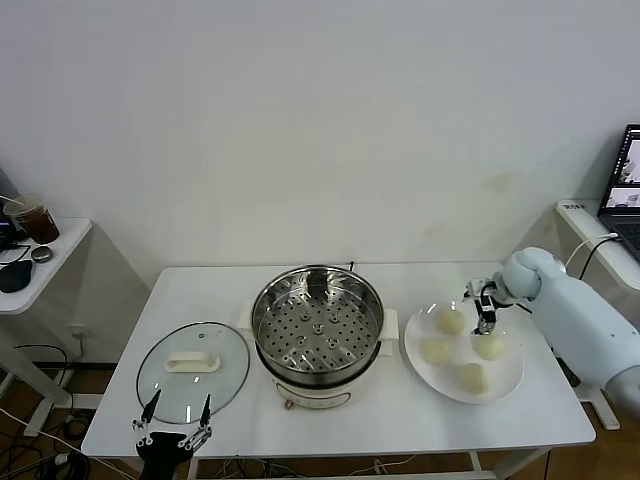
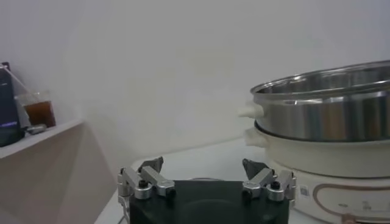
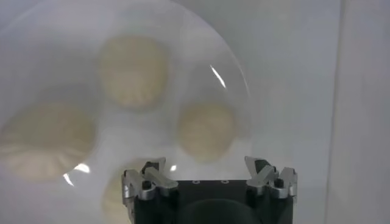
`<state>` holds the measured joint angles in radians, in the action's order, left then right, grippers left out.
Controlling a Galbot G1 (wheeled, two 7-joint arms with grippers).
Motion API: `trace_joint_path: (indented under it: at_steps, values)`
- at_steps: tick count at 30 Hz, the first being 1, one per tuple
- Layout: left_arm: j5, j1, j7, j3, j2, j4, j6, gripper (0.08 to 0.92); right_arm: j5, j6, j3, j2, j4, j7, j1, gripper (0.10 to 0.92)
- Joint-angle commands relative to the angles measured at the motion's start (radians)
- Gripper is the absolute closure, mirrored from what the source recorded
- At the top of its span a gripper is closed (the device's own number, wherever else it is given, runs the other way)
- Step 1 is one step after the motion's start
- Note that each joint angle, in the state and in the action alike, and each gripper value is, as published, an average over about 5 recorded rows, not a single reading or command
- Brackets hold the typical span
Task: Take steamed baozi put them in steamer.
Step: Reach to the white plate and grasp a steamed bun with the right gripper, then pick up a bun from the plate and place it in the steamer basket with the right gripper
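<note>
I see clear gaps (image 1: 463, 349) between the baozi, so the far baozi (image 1: 451, 321) will come up by itself when I lift it, and the others will stay in place.
Several cream-white baozi lie on a flat white plate (image 1: 505, 385) at the table's right: one (image 1: 451, 320), one (image 1: 437, 351), one (image 1: 490, 346) and one (image 1: 474, 377). The steel steamer (image 1: 317, 330) stands at the table's middle, its perforated tray bare. My right gripper (image 1: 484, 318) is open above the plate's far side, between two baozi. In the right wrist view the open gripper (image 3: 208, 163) hovers over the plate (image 3: 234, 73) with a baozi (image 3: 206, 131) under it. My left gripper (image 1: 175, 422) is open and idle at the table's front left.
A round glass lid (image 1: 192, 368) with a white handle lies left of the steamer. The steamer (image 2: 329, 122) shows close in the left wrist view, beside the open left gripper (image 2: 203, 165). A side table (image 1: 35, 262) with a cup stands at far left; a laptop (image 1: 628, 190) at far right.
</note>
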<state>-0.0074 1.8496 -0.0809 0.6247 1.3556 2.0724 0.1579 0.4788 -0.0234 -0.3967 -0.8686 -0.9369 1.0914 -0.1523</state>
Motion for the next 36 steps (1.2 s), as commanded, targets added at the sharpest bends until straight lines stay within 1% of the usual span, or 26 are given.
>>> trace_joint_path:
  at_steps: [1,7,13,26,28,33,36]
  values:
    - [0.003,0.000,0.000,0.004,0.000,-0.001,0.000,0.177,-0.001,-0.005,-0.051,-0.065,0.094,0.016,0.050,0.203]
    - [0.004,0.000,0.000,0.007,-0.002,0.002,0.003,0.177,0.014,0.012,-0.034,-0.107,0.133,0.014,0.045,0.204]
    - [0.007,-0.002,-0.001,0.006,-0.004,0.006,0.004,0.177,0.031,0.008,-0.021,-0.139,0.156,0.006,0.044,0.249]
    - [0.013,-0.002,-0.002,0.007,-0.006,0.012,0.005,0.177,0.056,-0.010,-0.027,-0.155,0.177,0.007,0.045,0.442]
    - [0.013,-0.002,-0.002,0.007,-0.006,0.013,0.005,0.177,0.055,-0.013,-0.028,-0.149,0.171,0.009,0.045,0.472]
    - [0.020,-0.003,-0.003,0.006,-0.004,0.015,0.004,0.177,0.033,-0.024,-0.043,-0.119,0.140,0.020,0.047,0.575]
    - [0.030,-0.006,-0.004,0.006,-0.004,0.015,0.003,0.177,-0.002,-0.027,-0.062,-0.090,0.107,0.023,0.054,0.596]
